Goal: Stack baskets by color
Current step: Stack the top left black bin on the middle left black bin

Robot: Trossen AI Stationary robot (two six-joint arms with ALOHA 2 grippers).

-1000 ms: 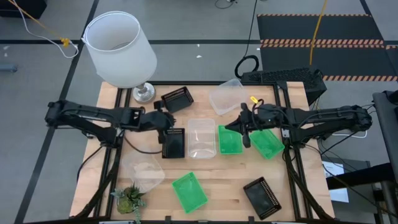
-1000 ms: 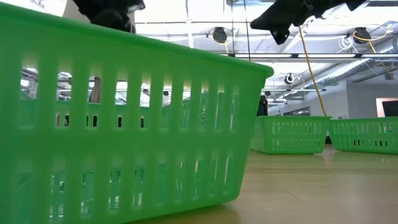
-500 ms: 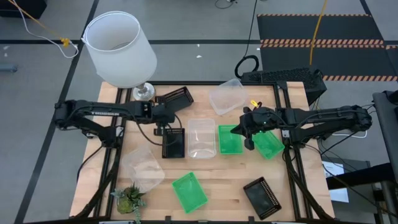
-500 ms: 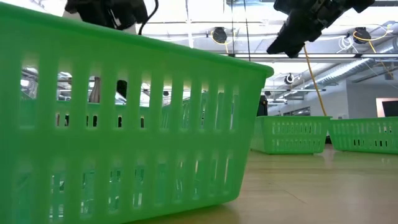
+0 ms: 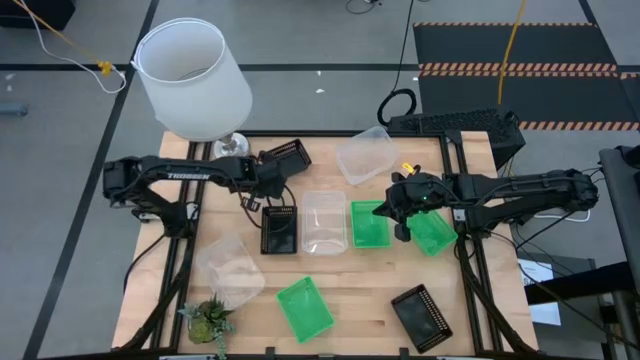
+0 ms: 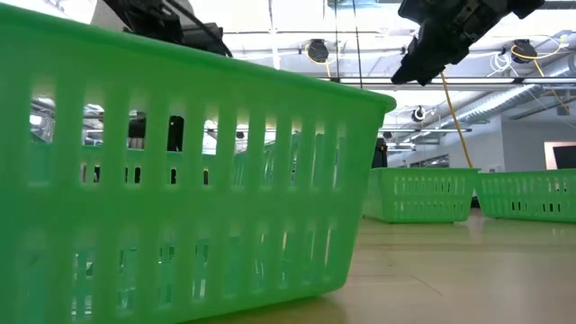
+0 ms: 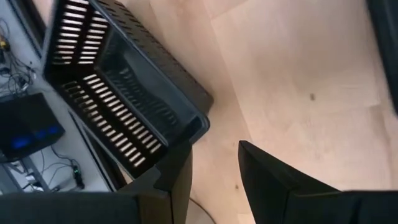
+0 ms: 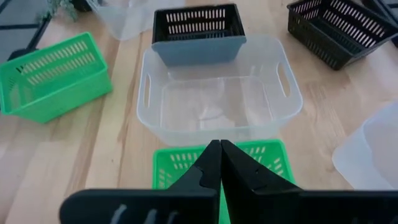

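The robot's left gripper is waiting at just one corner of the black basket's rim [image 7: 198, 127], so I expect the far black basket [image 5: 288, 157] to hang at a tilt when the robot lifts and carries it.
Nine baskets lie scattered, each resting on its base on the wooden table. Black ones: [image 5: 285, 158] at the far side, [image 5: 279, 230] in the middle, [image 5: 424, 316] at the near right. Green: [image 5: 370, 225], [image 5: 432, 232], [image 5: 304, 307]. Clear: [image 5: 323, 220], [image 5: 362, 155], [image 5: 232, 268]. My left gripper [image 5: 272, 183] hangs open just on the near side of the far black basket [image 7: 124, 93], one finger [image 7: 180, 174] close by its corner; I cannot tell whether it touches. My right gripper [image 8: 219, 152] is shut and empty above the middle green basket [image 8: 180, 163].
A big white lamp [image 5: 195, 80] stands at the far left corner, just left of the far black basket. A small green plant [image 5: 208, 318] sits at the near left corner. Bare wood shows at the near middle between the green and black baskets.
My left gripper has swung from above the middle black basket toward the table's far edge, sunk, and rolled at the wrist, ending beside the far black basket. The middle black basket stays where it was. My right gripper has tipped a little further downward.
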